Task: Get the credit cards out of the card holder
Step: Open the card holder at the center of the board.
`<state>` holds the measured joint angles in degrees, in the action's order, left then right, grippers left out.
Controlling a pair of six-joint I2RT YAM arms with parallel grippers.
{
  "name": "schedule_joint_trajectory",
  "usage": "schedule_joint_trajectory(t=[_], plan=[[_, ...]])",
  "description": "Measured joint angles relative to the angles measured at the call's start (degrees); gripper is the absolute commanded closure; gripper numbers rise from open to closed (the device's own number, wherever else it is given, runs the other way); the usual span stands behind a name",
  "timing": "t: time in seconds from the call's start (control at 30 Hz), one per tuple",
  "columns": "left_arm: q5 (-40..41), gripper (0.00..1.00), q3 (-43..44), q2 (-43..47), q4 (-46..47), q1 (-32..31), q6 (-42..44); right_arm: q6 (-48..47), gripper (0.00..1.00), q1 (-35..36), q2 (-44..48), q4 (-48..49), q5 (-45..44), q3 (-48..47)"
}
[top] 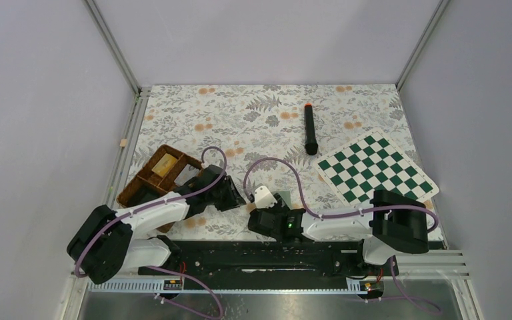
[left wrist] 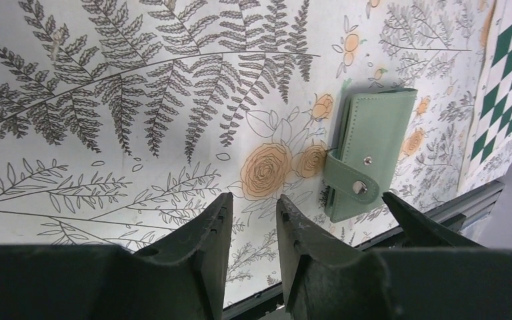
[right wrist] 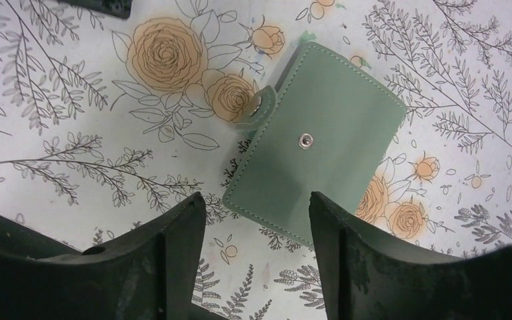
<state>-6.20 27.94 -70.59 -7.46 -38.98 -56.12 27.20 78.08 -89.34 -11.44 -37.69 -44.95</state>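
Note:
The card holder's cover (right wrist: 317, 137) is closed and its strap is free. My left gripper should hold down the strap (right wrist: 259, 111) while my right gripper lifts the cover open.
The card holder (right wrist: 320, 147) is a sage-green wallet lying folded shut on the floral cloth. Its strap tab (right wrist: 260, 110) sits off the snap stud. It also shows in the left wrist view (left wrist: 372, 150) and as a small green patch in the top view (top: 284, 199). My right gripper (right wrist: 257, 200) is open and empty, just above the wallet's near corner. My left gripper (left wrist: 253, 205) is slightly open and empty, over bare cloth to the left of the wallet. The two grippers (top: 239, 195) (top: 271, 201) are close together. No credit cards are in view.
A brown wicker tray (top: 148, 187) with a yellowish-tan block (top: 167, 163) stands at the left. A black stick with an orange tip (top: 311, 129) lies at the back. A green-and-white chessboard (top: 377, 168) lies at the right. The table's front rail (left wrist: 467, 200) runs close by the wallet.

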Motion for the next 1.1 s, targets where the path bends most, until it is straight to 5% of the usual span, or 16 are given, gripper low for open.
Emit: schedule_joint_trajectory(t=[0.27,0.67,1.1], plan=[[-0.02,0.69,-0.02,1.64,-0.48,0.44,0.20,-3.26,0.38,0.87,-5.09,-1.70,-0.52,-2.69],[-0.02,0.69,-0.46,1.64,-0.57,0.70,0.17,-3.65,1.00,3.30,-10.16,-6.91,-6.36,-7.34],[-0.35,0.67,-0.46,0.94,0.35,0.70,0.63,-3.87,1.00,3.30,-3.41,-6.29,-7.48,-5.62]])
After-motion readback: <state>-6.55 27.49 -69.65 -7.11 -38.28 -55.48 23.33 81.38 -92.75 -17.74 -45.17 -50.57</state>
